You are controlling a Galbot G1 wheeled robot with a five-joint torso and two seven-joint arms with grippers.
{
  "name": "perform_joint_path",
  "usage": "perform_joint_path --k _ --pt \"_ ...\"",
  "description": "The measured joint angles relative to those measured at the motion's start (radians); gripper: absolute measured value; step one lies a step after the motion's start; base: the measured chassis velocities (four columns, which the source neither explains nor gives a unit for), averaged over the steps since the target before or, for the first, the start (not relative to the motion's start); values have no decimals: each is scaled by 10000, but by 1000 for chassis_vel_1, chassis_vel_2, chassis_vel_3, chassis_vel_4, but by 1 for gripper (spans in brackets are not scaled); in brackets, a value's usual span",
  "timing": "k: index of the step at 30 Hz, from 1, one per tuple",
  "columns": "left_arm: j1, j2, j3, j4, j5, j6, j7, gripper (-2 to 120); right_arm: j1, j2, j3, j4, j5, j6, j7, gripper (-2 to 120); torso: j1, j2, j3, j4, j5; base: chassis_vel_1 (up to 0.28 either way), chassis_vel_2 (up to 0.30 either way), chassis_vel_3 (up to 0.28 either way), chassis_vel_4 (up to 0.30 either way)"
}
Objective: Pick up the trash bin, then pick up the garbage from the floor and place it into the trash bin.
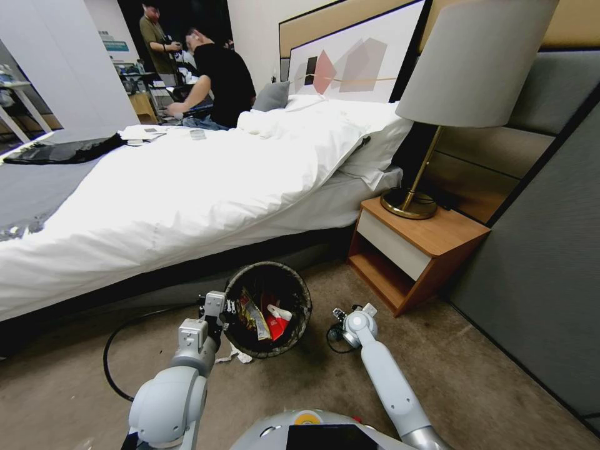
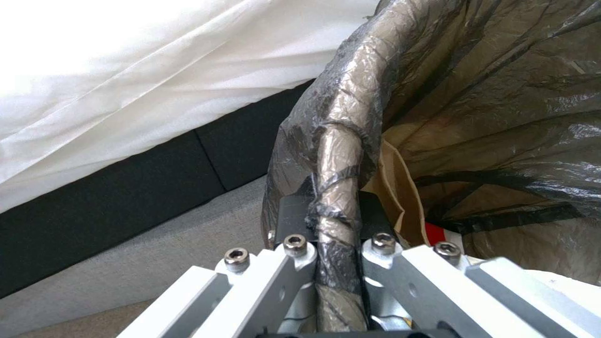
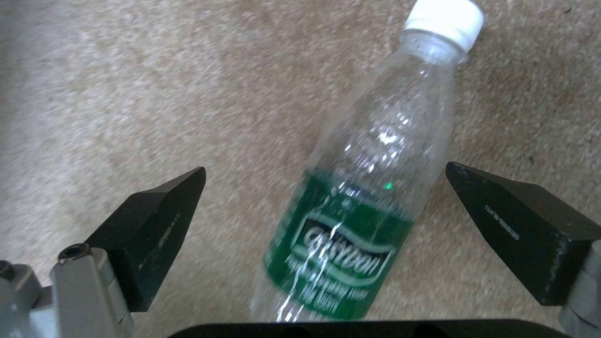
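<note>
Carpet and small glints show through the upper half of the clear plastic bottle. When I lift it, I expect it to be empty apart from clinging drops.
The trash bin (image 1: 299,289) hangs just off the carpet beside the bed, its dark liner folded over the rim (image 2: 343,117). My left gripper (image 1: 220,307) (image 2: 336,212) is shut on that rim at the bin's left side. Inside lie a yellow wrapper (image 1: 252,315), red packets (image 1: 275,325) and a brown paper bag (image 2: 393,188). A clear plastic bottle (image 3: 369,188) with a green label and white cap lies on the carpet. My right gripper (image 1: 339,317) (image 3: 324,170) points down over it, open, one finger on each side, apart from it. A crumpled white tissue (image 1: 234,356) lies on the floor under the bin's left edge.
The bed (image 1: 187,187) with a white duvet runs along the far side, its dark base close behind the bin. A wooden nightstand (image 1: 412,250) with a lamp (image 1: 437,125) stands to the right, then a grey wall panel (image 1: 537,262). A black cable (image 1: 112,356) loops from my left arm above the carpet at left.
</note>
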Motion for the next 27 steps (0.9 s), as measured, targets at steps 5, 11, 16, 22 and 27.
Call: perform_joint_path --k 5,11,16,22,27 --pt "-11 19 -11 28 -13 0 1 1 53 12 7 -238 -168 62 -123 100 0 0 0 0 0 0 0 0 0" --pt "-47 21 15 85 -17 1 2 1 74 38 8 -524 -481 158 -349 100 0 0 0 0 0 0 0 0 0" --pt "-56 19 24 96 -9 3 2 1 96 41 6 -679 -545 184 -424 100 0 0 0 0 0 0 0 0 0" --pt "-51 7 48 104 3 4 2 1 161 80 -3 -958 -659 227 -514 100 0 0 0 0 0 0 0 0 0" --pt "-50 0 67 117 31 4 2 1 171 113 -17 -1092 -736 255 -540 100 0 0 0 0 0 0 0 0 0"
